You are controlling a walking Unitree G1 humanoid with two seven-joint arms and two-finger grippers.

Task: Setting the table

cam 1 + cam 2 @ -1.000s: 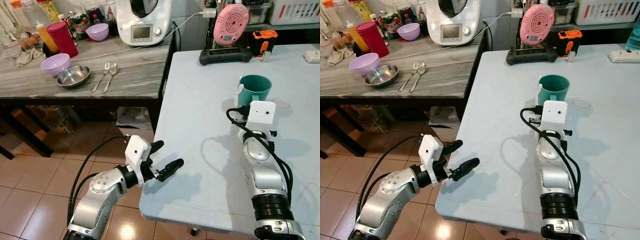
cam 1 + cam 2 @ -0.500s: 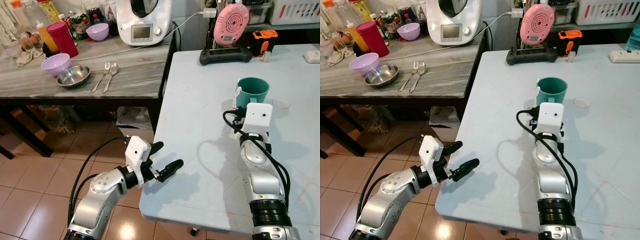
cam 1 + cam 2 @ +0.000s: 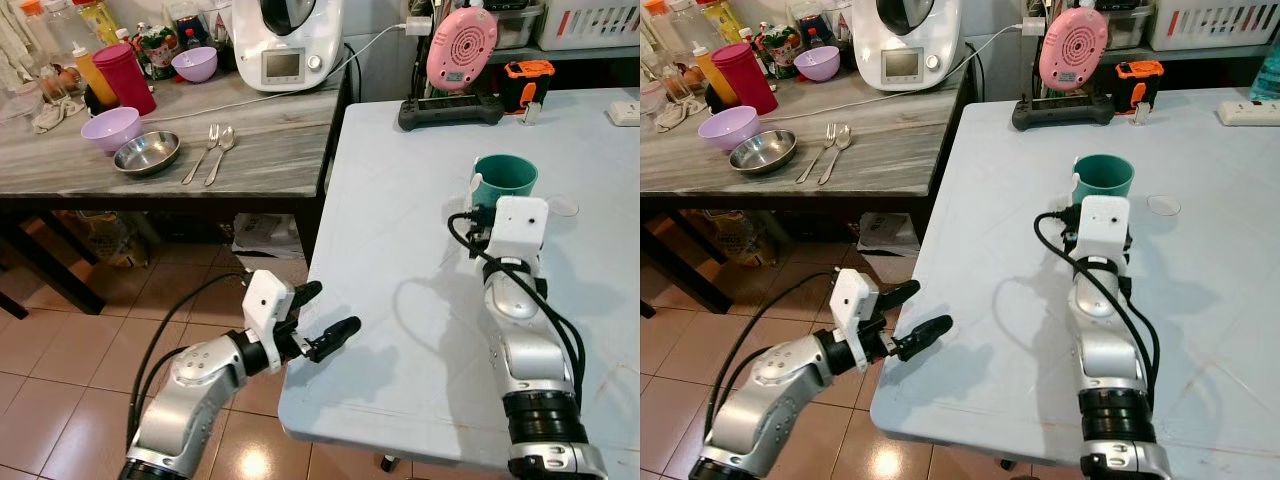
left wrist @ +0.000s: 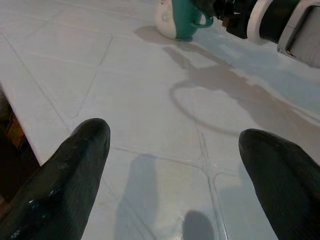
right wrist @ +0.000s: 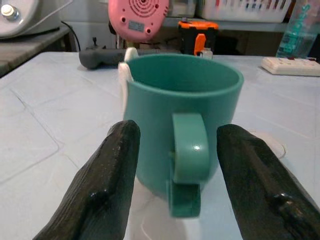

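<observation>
The white piece's tips rise above the mug's rim, pressed to its side, so they will come with the teal mug when I carry it by its handle.
A teal mug stands upright on the pale blue table, with its handle turned toward my right arm. My right gripper is open. One finger sits on each side of the mug's handle, and a gap shows on both sides. Seen from the head, the white wrist housing covers those fingers. Above the table's front left corner, my left gripper is open and holds nothing. The mug lies far off across the table in the left wrist view.
The wooden counter to the left carries two purple bowls, a steel bowl, a fork and spoon, a red tumbler and a white kitchen machine. A pink device, an orange tool and a power strip line the table's far edge.
My right wrist has shifted slightly at the mug, which stays in place. My left arm has drifted a little left.
</observation>
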